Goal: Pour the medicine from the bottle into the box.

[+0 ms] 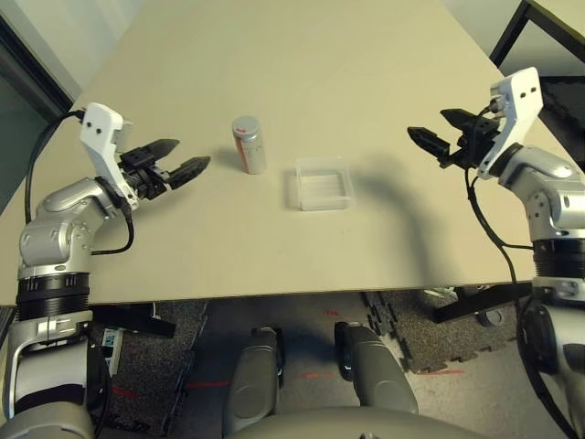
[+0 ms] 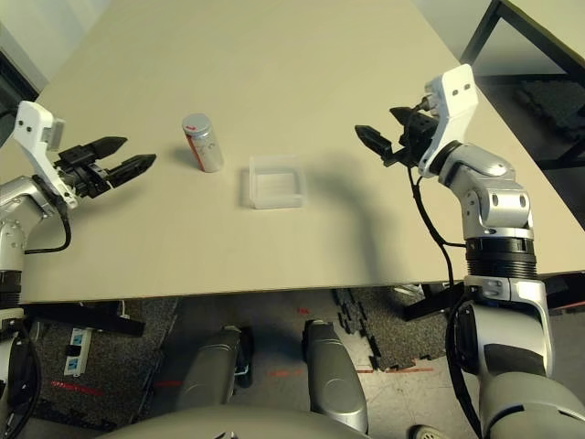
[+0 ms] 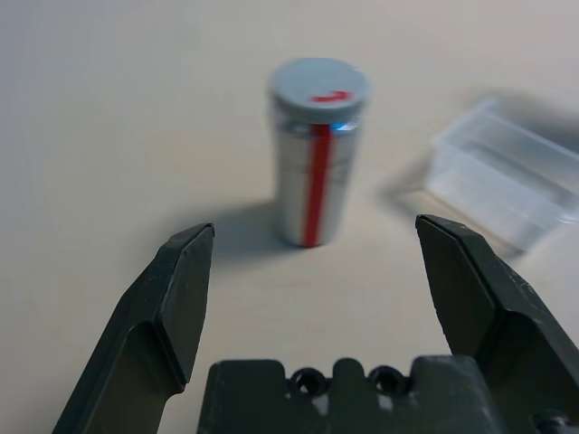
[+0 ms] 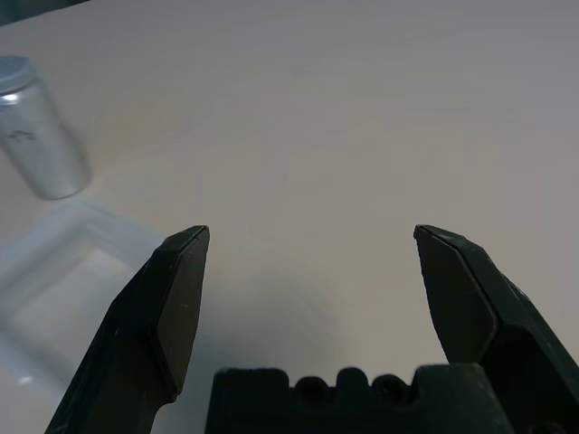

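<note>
My left gripper keeps moving in toward the silver bottle [image 1: 249, 145], which stands upright in line with the open fingers, until they are on both sides of its body [image 1: 252, 157] below the grey cap.
The silver bottle [image 1: 249, 144] with its red and white label stands upright on the table, grey cap on top [image 3: 318, 89]. Just to its right lies the clear square box [image 1: 324, 183], empty as far as I can see. My left gripper [image 1: 186, 157] hovers open a short way left of the bottle, fingers pointing at it with nothing between them. My right gripper [image 1: 435, 133] is open too, held above the table well right of the box. The bottle is in plain view.
The beige table [image 1: 302, 73] stretches far back behind the bottle and box. Its front edge runs just below both arms. A dark table frame [image 1: 521, 27] stands off the right rear corner.
</note>
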### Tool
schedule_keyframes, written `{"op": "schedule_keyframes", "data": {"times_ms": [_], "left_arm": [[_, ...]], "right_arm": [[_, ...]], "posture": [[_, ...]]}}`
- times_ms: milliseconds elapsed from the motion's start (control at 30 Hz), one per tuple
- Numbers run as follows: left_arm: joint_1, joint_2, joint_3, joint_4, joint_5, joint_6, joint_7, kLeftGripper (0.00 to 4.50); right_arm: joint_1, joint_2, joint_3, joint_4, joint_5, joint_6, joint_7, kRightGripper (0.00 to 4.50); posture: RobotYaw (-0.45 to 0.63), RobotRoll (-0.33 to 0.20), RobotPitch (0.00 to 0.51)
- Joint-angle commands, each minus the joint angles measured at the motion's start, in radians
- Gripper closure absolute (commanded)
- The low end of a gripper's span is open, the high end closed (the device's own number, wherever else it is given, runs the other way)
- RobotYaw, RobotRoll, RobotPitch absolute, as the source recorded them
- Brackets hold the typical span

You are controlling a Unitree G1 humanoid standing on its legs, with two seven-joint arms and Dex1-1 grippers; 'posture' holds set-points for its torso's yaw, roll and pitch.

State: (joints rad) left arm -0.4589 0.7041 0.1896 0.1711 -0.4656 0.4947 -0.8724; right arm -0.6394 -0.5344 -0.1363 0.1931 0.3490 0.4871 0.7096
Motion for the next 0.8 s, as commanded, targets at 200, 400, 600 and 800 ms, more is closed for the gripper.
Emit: {"op": "schedule_keyframes", "data": {"times_ms": [200, 400, 600, 800], "left_arm": [[-0.098, -0.084, -0.079, 0.178, 0.080, -0.110, -0.013, 0.03], [-0.181, -0.147, -0.097, 0.356, 0.129, -0.226, -0.022, 0.03], [-0.258, -0.187, -0.100, 0.513, 0.166, -0.324, -0.027, 0.03], [-0.317, -0.221, -0.100, 0.639, 0.198, -0.403, -0.030, 0.03]], "right_arm": [[0.021, 0.035, 0.058, -0.126, 0.037, 0.104, 0.017, 0.00], [0.027, 0.060, 0.092, -0.223, 0.055, 0.155, 0.008, 0.00], [0.026, 0.074, 0.119, -0.318, 0.070, 0.207, -0.001, 0.00], [0.020, 0.094, 0.134, -0.383, 0.092, 0.255, -0.019, 0.00]], "posture": [[-0.05, 0.000, 0.149], [-0.09, 0.000, 0.143], [-0.12, 0.000, 0.138], [-0.15, 0.000, 0.131]]}}
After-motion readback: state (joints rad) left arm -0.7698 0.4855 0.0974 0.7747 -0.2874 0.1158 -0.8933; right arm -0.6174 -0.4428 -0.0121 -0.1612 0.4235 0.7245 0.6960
